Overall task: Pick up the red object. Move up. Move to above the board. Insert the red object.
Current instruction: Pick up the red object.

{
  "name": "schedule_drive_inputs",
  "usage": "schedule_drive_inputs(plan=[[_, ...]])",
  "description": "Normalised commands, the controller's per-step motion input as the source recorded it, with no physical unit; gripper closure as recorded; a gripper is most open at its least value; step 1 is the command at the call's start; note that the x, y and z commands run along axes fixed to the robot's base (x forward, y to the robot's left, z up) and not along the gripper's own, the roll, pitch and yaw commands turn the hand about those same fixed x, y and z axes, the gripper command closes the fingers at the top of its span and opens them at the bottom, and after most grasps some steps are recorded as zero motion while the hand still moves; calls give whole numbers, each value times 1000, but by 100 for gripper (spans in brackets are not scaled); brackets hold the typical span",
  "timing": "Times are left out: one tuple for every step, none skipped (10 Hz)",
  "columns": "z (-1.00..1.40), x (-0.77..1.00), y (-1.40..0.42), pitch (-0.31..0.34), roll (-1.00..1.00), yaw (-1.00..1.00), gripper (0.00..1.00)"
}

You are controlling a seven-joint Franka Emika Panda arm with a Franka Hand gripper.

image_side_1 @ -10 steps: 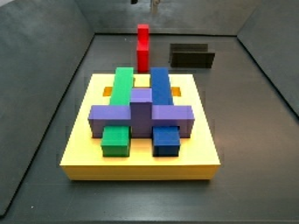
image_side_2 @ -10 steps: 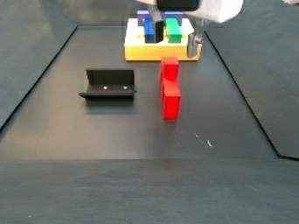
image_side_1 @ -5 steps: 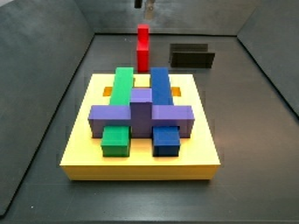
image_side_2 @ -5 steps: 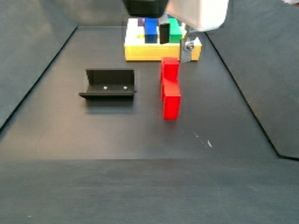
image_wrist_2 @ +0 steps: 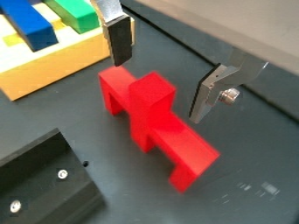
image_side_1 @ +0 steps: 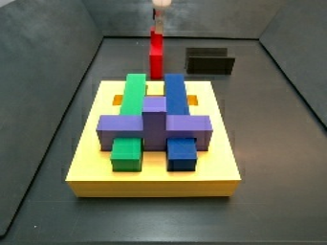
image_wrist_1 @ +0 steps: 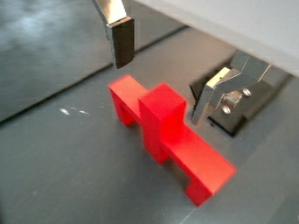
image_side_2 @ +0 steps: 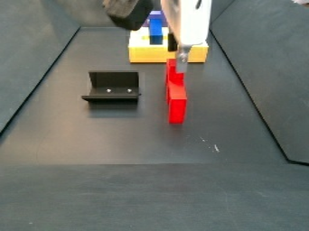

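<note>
My gripper will lower the red object [image_wrist_1: 169, 129] into the board, where it will bridge the green and blue blocks, because open slots [image_side_1: 192, 100] are on either side of them.
The red object [image_wrist_1: 163, 131] lies on the dark floor with its post pointing up; it also shows in the other wrist view [image_wrist_2: 152, 118] and in both side views [image_side_1: 156, 53] [image_side_2: 176, 95]. My gripper [image_wrist_1: 167, 74] is open just above it, its fingers [image_wrist_2: 118, 39] standing on either side of the post without touching it. In a side view the gripper [image_side_2: 182, 52] hangs over the red object's far end. The yellow board [image_side_1: 153, 170] carries green, blue and purple blocks and lies beyond the red object [image_side_2: 151, 56].
The dark fixture [image_side_2: 111, 87] stands on the floor beside the red object, also seen in both wrist views [image_wrist_1: 251, 101] [image_wrist_2: 41, 179] and a side view [image_side_1: 211, 61]. Grey walls ring the floor.
My gripper has come across and down a little until it is over the red object. The red object and the board have not moved.
</note>
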Motion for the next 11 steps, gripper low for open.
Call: schedule_drive_inputs(plan=[[-266, 209, -157, 0, -43, -271, 0], [-266, 0, -34, -31, 0, -123, 0], [-280, -71, 0, -57, -11, 0, 0], [-300, -74, 0, -59, -44, 0, 0], [-303, -9, 0, -50, -53, 0, 0], [-271, -6, 0, -46, -43, 0, 0], [-160, 0, 0, 0, -30, 0, 0], [0, 0, 0, 0, 0, 0, 0], [0, 0, 0, 0, 0, 0, 100], [0, 0, 0, 0, 0, 0, 100], [0, 0, 0, 0, 0, 0, 100]])
